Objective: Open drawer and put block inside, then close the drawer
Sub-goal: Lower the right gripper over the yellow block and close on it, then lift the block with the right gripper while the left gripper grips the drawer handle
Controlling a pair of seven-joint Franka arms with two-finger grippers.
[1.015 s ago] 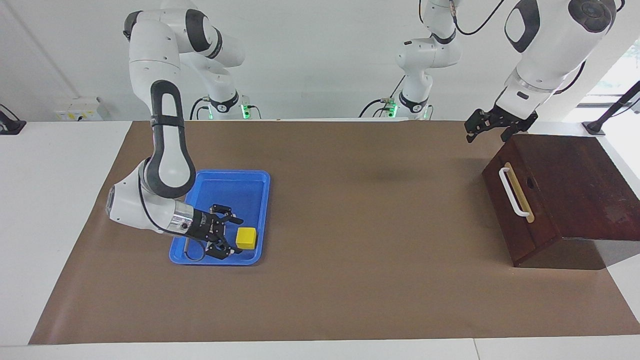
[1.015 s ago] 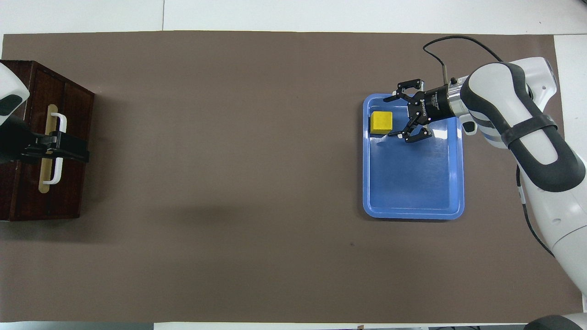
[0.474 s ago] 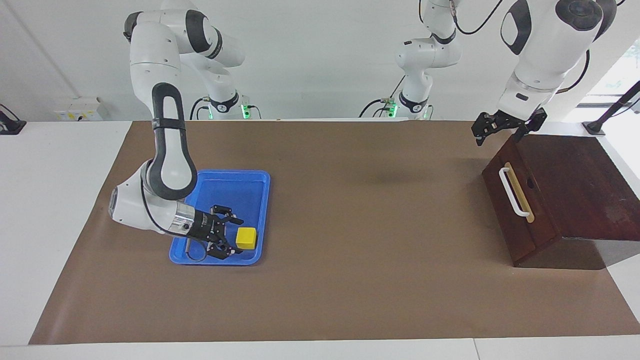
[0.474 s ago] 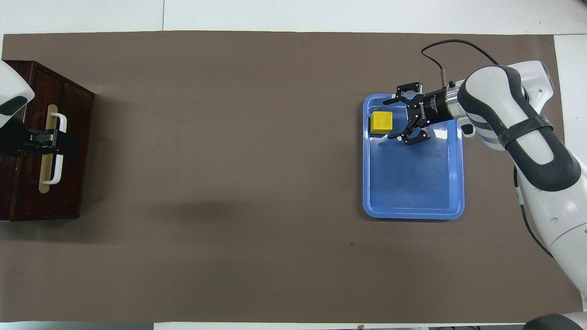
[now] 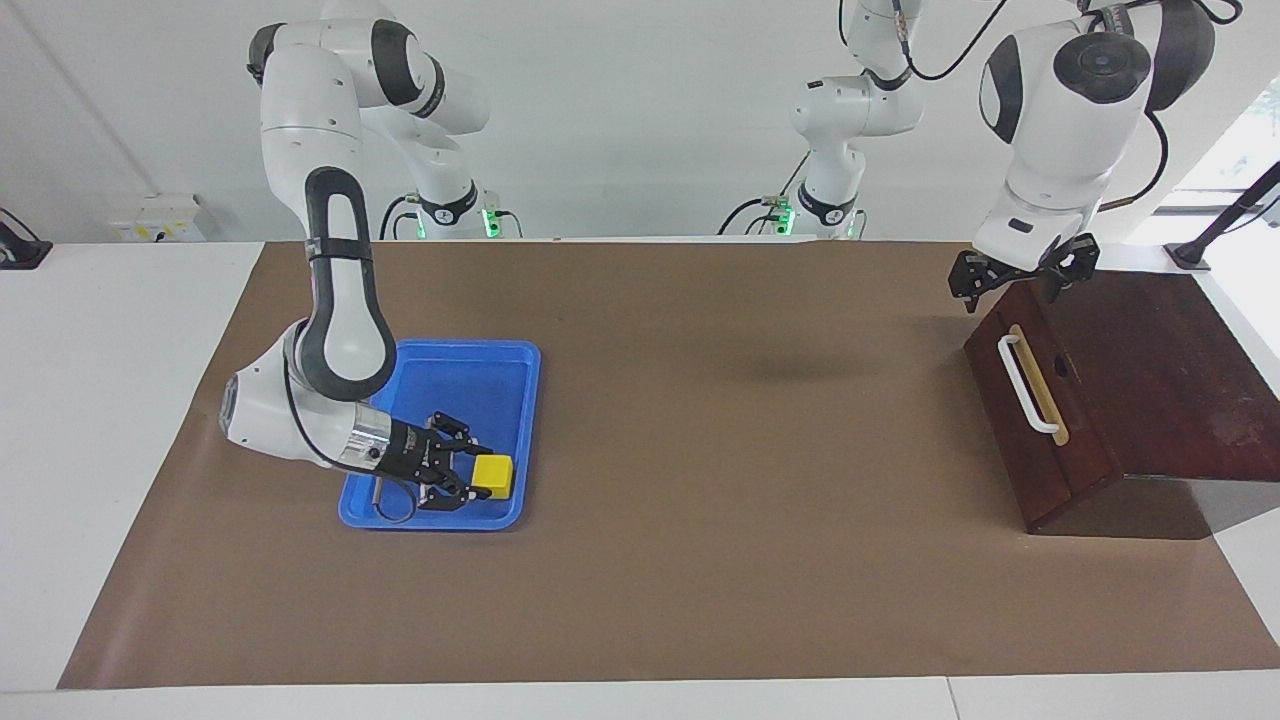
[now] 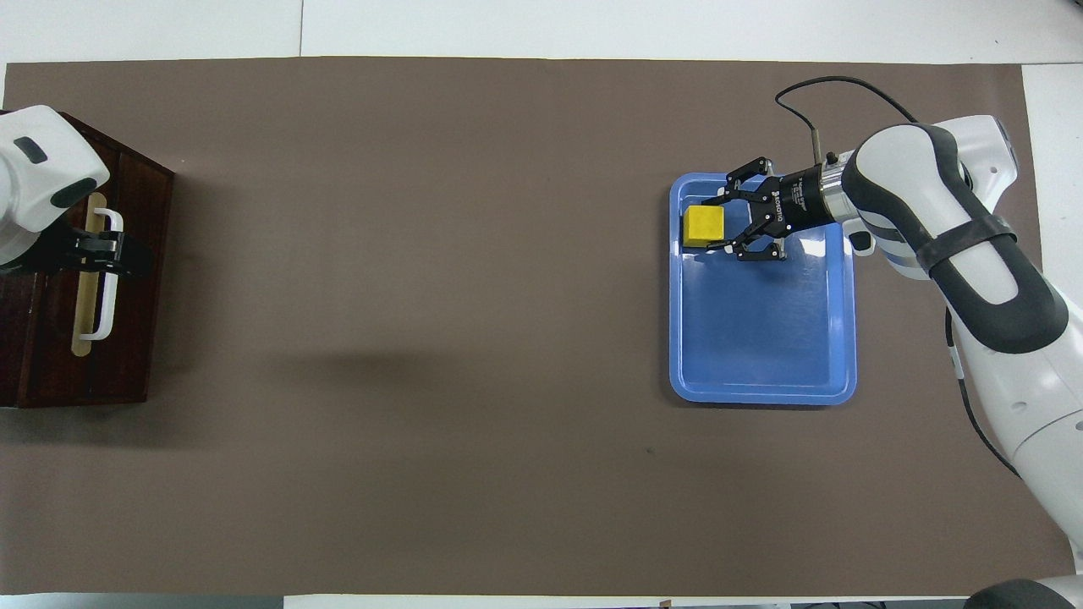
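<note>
The robot's right gripper is on both sides of only the block's near edge [image 6: 722, 227], so the yellow block [image 6: 701, 225] will offer the left gripper a loose end when the robot carries it.
The yellow block [image 5: 493, 476] lies in the blue tray [image 5: 455, 372], at the tray's end farther from the robots; it also shows in the overhead view [image 6: 703, 227]. My right gripper [image 5: 466, 478] is closing and low in the tray, its fingers [image 6: 719, 201] flanking the block's side. The dark wooden drawer [image 5: 1045, 440] is shut, with its white handle [image 5: 1022, 384] on the front. My left gripper [image 5: 1020, 276] is open and hangs over the top edge of the drawer front; in the overhead view [image 6: 114, 254] it covers part of the handle [image 6: 107, 298].
The brown mat [image 5: 720, 450] covers the table between the tray [image 6: 761, 338] and the drawer box [image 6: 127, 355]. The box stands at the left arm's end of the table, at the mat's edge.
My right gripper has slid toward the block, and its fingers now flank it. My left gripper has swung closer in over the drawer front and turned.
</note>
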